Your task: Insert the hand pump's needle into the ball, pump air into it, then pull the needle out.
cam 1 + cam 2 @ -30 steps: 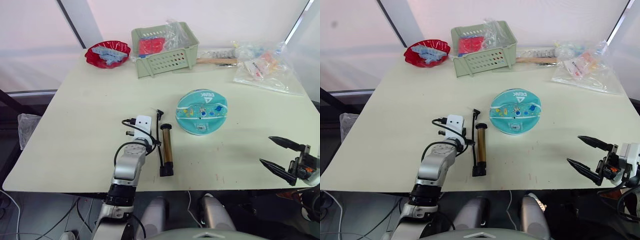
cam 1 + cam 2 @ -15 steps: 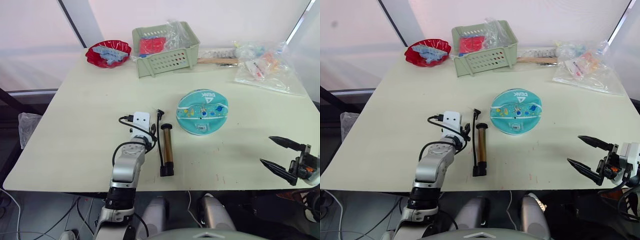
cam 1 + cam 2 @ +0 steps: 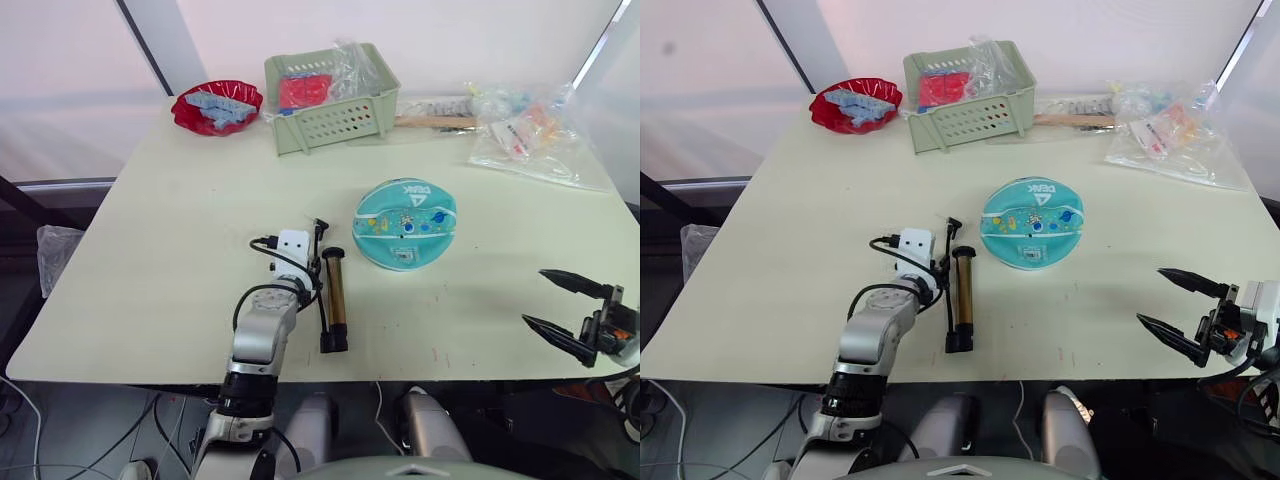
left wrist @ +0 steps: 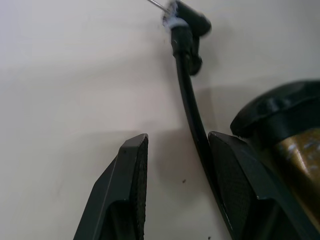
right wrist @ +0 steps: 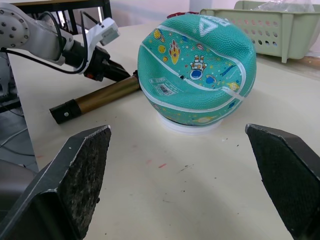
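Note:
I expect the bronze hand pump's near end [image 3: 333, 340], which is joined to the thin black hose, to make the pump swing round and follow when I carry the hose.
The teal ball [image 3: 405, 223] sits on a white ring mid-table, its white triangle logo facing up. To its left lies the bronze hand pump [image 3: 333, 295], handle towards the back. The thin black hose [image 4: 189, 107] runs along the pump's left side to a black fitting [image 4: 187, 20] and the needle [image 4: 156, 4], which rests on the table. My left gripper [image 4: 178, 139] is open and low over the table, with the hose lying between its fingers against one of them. Above the table's near right part my right gripper [image 3: 537, 297] is open and faces the ball [image 5: 197, 70].
A green basket [image 3: 325, 100] with a plastic bag and a red bowl [image 3: 215, 107] stand at the back left. Clear bags of small items [image 3: 530, 130] and a wooden-handled tool [image 3: 430, 122] lie at the back right. Bare table surrounds the ball and pump.
My left gripper drifted slightly left, then came back right, closer against the pump's hose. The right gripper, ball and pump have stayed put.

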Robot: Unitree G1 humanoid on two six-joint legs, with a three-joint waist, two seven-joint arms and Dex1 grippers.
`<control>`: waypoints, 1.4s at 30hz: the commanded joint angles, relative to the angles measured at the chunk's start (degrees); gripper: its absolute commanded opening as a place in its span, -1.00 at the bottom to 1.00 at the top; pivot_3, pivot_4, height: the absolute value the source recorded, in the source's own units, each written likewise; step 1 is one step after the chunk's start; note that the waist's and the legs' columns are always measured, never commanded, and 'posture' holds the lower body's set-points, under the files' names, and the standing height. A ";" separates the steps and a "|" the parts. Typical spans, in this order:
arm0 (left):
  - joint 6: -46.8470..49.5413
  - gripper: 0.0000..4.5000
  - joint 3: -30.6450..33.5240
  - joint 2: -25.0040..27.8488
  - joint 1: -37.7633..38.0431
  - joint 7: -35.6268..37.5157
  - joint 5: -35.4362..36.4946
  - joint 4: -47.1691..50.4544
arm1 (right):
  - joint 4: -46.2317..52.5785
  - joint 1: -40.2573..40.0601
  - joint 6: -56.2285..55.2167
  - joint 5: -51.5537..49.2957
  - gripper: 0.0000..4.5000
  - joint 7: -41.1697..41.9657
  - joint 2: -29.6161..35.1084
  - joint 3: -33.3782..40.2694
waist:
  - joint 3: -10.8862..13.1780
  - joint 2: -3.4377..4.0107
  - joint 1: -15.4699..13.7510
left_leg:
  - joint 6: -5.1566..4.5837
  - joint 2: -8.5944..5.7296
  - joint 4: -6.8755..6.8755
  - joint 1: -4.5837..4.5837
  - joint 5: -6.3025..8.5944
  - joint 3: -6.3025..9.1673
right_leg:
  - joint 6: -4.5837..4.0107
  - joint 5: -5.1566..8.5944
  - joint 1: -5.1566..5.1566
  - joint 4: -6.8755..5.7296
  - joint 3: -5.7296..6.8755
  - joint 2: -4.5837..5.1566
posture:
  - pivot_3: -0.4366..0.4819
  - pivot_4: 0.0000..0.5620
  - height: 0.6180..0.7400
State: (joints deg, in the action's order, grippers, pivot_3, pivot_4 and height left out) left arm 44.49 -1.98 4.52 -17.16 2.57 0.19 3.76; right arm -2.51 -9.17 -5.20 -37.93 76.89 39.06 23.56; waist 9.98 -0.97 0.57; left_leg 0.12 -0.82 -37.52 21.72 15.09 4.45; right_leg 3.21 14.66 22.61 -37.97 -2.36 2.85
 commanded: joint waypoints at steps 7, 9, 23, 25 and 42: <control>-0.54 -0.10 0.73 -0.34 -2.87 -0.44 -0.04 -5.13 | 0.51 0.93 -0.73 -0.16 1.00 -0.63 0.30 1.74 | -0.02 0.02 -0.02 | 0.00 0.00 -0.02 -0.02 -0.01 0.00 | 0.01 -0.01 -0.02 -0.02 0.01 0.00 | -0.05 -0.47 0.95; -0.85 -0.10 1.32 -0.90 -3.42 -0.82 0.24 -6.19 | 0.70 0.91 -0.67 -0.24 1.00 -0.71 0.31 1.81 | -0.02 0.03 -0.04 | 0.00 0.00 -0.07 -0.02 -0.01 -0.01 | 0.05 -0.03 -0.04 -0.03 0.02 -0.01 | -0.05 -0.47 0.95; -1.54 -0.98 3.35 -0.89 -3.16 -1.35 0.29 -7.21 | 1.46 0.70 -1.11 -0.23 1.00 -0.72 -0.29 1.17 | -0.08 0.13 0.11 | -0.01 0.00 -0.27 -0.03 -0.01 -0.01 | 0.12 -0.08 -0.14 -0.04 0.01 -0.02 | -0.05 -0.47 0.95; -3.20 -0.98 3.45 -0.22 -2.59 -0.46 0.65 -6.19 | 1.75 0.59 -1.10 -0.28 1.00 -0.78 -0.48 1.04 | -0.08 0.14 0.20 | -0.01 0.00 -0.27 -0.04 -0.01 -0.01 | 0.11 -0.08 -0.14 -0.04 0.01 -0.02 | -0.05 -0.47 0.95; -28.50 -0.98 5.38 13.92 3.85 25.35 10.59 0.62 | 4.58 1.51 0.93 -2.26 1.00 0.70 -1.24 -0.31 | -0.07 0.14 0.04 | -0.01 0.04 -0.26 0.06 0.00 0.13 | 0.08 -0.09 -0.03 0.00 -0.03 0.02 | -0.05 -0.47 0.95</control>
State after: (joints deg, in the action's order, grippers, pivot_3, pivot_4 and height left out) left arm 20.26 1.91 17.30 -13.17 24.35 8.45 1.31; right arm -0.69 -7.56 -4.85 -38.50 77.07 37.54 22.86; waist 9.91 -0.83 0.61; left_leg 0.11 -0.77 -37.78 21.79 15.09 4.59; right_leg 3.28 14.56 22.59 -37.97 -2.39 2.87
